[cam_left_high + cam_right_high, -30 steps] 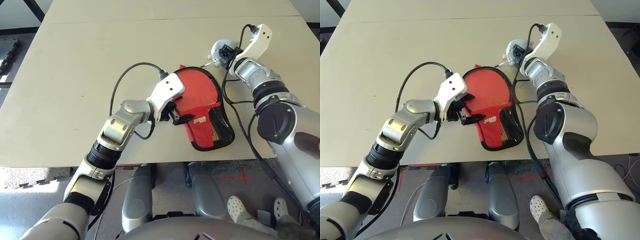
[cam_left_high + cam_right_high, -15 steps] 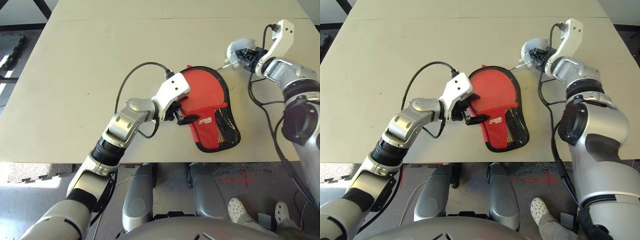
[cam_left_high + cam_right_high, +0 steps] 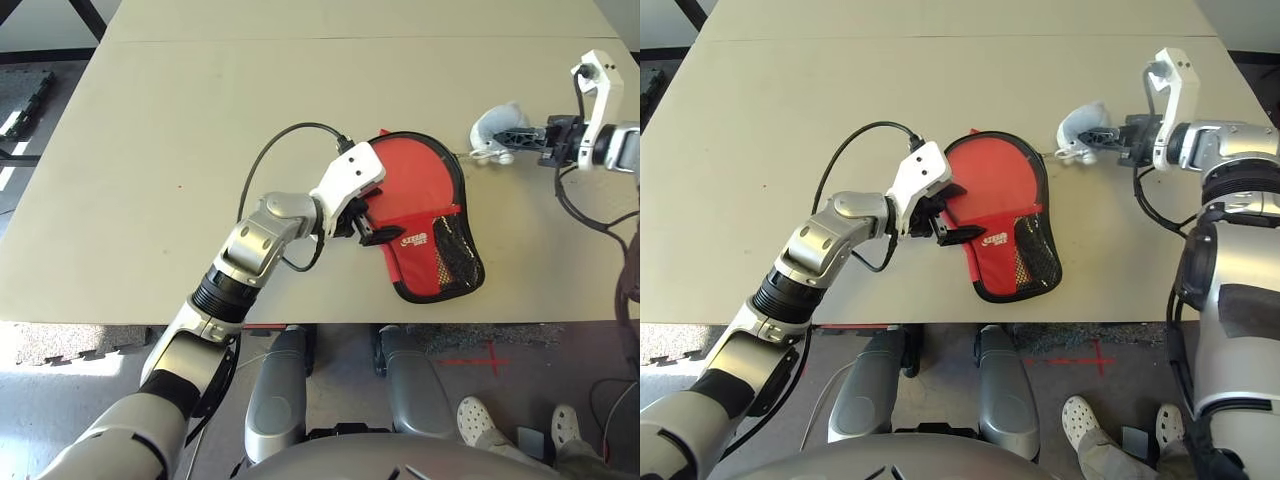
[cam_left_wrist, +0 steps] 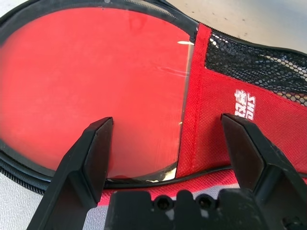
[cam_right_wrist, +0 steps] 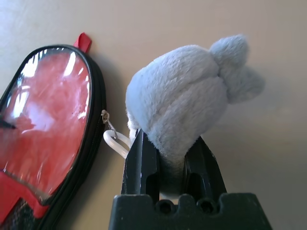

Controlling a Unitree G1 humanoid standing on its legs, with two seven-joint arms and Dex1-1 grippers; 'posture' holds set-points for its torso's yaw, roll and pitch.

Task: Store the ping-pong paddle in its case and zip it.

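The robot's right gripper should keep going along the case's edge and let go beside the mesh pocket (image 3: 498, 245), with the white cord joining the pouch to the zipper pull (image 5: 106, 116).
The red case (image 3: 420, 185) lies flat near the table's front edge, with its black mesh pocket (image 3: 455, 255) toward me. Its round part has a glossy front with red beneath; I cannot tell whether that is the ping-pong paddle, and no handle shows. My left gripper (image 3: 368, 222) is open at the case's left edge, its fingers (image 4: 91, 153) spread over the glossy face and logo strip. My right gripper (image 3: 505, 140) is shut on a grey-white plush pouch (image 5: 187, 100) to the right of the case. A white cord (image 5: 115, 141) ties the pouch to the zipper pull (image 5: 104, 116).
The beige table (image 3: 150, 150) stretches wide to the left and back. Its front edge (image 3: 330, 323) runs just below the case. A black cable (image 3: 265, 160) loops over the table from my left wrist.
My right gripper has carried the plush pouch to the right, away from the case's top edge. The left gripper stays at the case's left edge. The camera has shifted.
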